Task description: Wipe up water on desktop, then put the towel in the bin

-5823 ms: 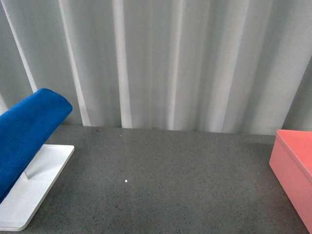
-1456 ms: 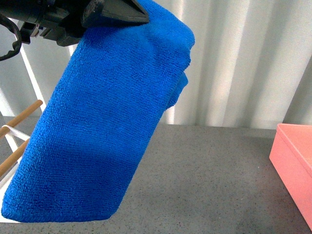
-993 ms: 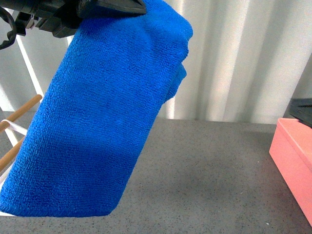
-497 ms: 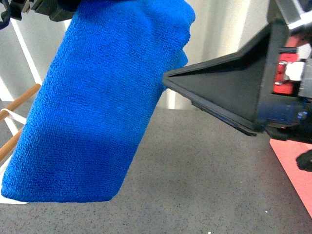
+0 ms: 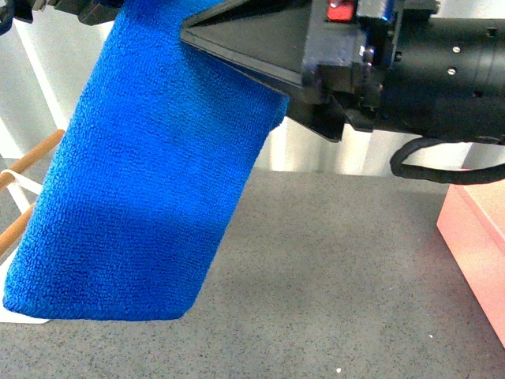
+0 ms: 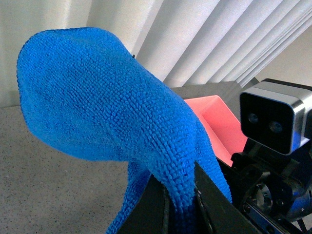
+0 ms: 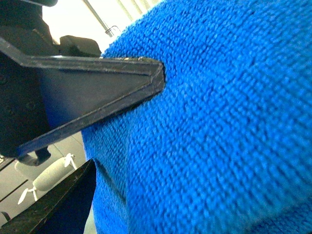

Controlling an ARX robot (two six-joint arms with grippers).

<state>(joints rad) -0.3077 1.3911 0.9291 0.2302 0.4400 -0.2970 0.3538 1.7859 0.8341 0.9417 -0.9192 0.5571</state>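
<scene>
A loose end [image 6: 135, 197] hangs limp under the towel's fold, so the blue towel [image 6: 112, 102] will crumple up and drag that end along when I wipe the desktop.
The blue towel [image 5: 150, 189] hangs folded above the dark speckled desktop [image 5: 331, 276], held at its top by my left gripper [image 5: 87, 9], mostly cut off by the frame's top edge. In the left wrist view the left gripper [image 6: 180, 209] is shut on a bunch of the towel [image 6: 97, 97]. My right gripper [image 5: 205, 39] reaches in from the right, open, its black fingers against the towel's upper right edge. In the right wrist view the towel [image 7: 229, 126] fills the picture between the open right gripper's [image 7: 126, 119] fingers [image 7: 97, 83]. The pink bin [image 5: 477, 253] stands at the right edge.
The rack's wooden rods [image 5: 28, 162] and white base [image 5: 9, 316] show at the left behind the towel. White curtains [image 5: 339, 158] close the back. The bin [image 6: 219, 126] and the right arm's camera housing [image 6: 273, 122] show in the left wrist view.
The towel left the rack and hangs from my left gripper. In the last second my right arm came in from the right and rose to the towel's upper edge.
</scene>
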